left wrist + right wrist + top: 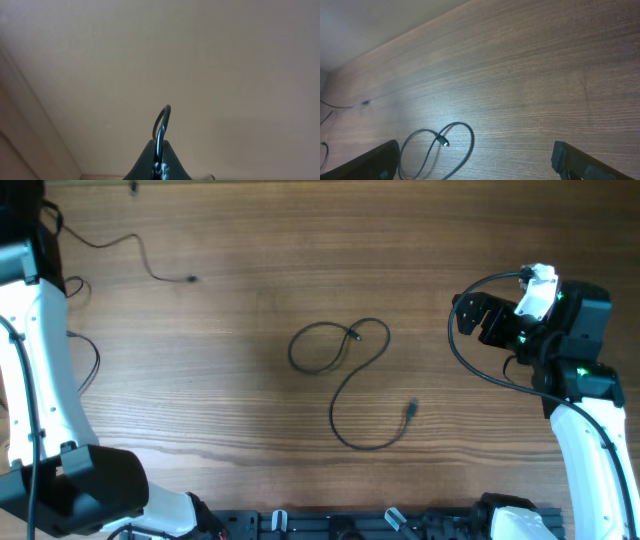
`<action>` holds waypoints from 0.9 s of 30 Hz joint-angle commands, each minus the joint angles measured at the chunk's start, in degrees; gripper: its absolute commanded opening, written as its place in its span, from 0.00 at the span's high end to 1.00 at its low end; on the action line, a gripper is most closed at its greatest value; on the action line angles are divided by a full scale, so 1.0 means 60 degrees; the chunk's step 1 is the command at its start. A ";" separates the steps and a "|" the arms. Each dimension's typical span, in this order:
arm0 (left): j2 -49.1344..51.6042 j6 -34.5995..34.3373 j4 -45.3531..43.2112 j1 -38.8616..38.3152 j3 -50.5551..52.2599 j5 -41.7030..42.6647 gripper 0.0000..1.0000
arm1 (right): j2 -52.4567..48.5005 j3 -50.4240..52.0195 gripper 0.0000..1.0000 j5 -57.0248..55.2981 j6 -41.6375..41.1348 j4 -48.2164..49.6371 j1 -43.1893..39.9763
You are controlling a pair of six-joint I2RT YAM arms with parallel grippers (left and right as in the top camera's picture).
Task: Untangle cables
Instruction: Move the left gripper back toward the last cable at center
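Observation:
My left gripper should keep lowering the cable loop toward the open wood (165, 310) and let go there, because the held cable's plug end (191, 278) is clear of the middle cable.
One black cable (340, 385) lies in the middle of the table as a loop with an S-shaped tail, both plug ends free; its loop also shows in the right wrist view (465, 137). A second thin cable (140, 250) lies at the far left. My right gripper (468, 315) is open and empty, above the table to the right of the middle cable; its fingers (475, 150) are spread wide. My left gripper (161, 147) is shut on a thin black cable loop (162, 117) and lifted, facing a plain wall. Thin strands (88, 365) hang beside the left arm.
The wooden table (250, 430) spans the view. The white left arm (30, 360) stands along the left edge and the right arm (590, 440) along the right edge. A black rail (330, 525) runs along the front edge.

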State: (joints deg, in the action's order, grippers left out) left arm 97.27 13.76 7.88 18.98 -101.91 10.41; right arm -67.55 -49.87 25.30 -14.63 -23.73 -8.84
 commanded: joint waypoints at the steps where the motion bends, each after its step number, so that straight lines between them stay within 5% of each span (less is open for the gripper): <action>1: 0.0550 -0.0120 0.0488 0.0415 -0.0233 0.0004 0.96 | -0.0022 -0.0062 0.00 0.0040 0.0186 0.0015 -0.0040; 11: 0.2652 -0.0127 0.1657 0.0277 -0.0233 0.0051 0.96 | -0.0022 -0.0062 0.00 -0.0069 0.0189 0.0018 -0.0040; 25: 0.4142 -0.0124 0.2135 -0.1756 -0.0233 0.0076 0.96 | -0.0022 -0.0062 0.00 -0.0069 0.0193 0.0007 -0.0040; 26: 0.4193 -0.0124 0.2135 -0.1821 -0.0233 0.0080 0.95 | -0.0022 -0.0062 0.00 -0.0069 0.0193 0.0007 -0.0040; 27: 0.4218 -0.0124 0.2164 -0.1876 -0.0233 0.0076 0.84 | -0.0022 -0.0062 0.00 -0.0069 0.0193 0.0004 -0.0040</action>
State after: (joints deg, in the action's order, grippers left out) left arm 121.08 13.76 20.64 8.60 -102.52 10.39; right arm -67.55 -49.87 25.28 -14.63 -23.77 -8.84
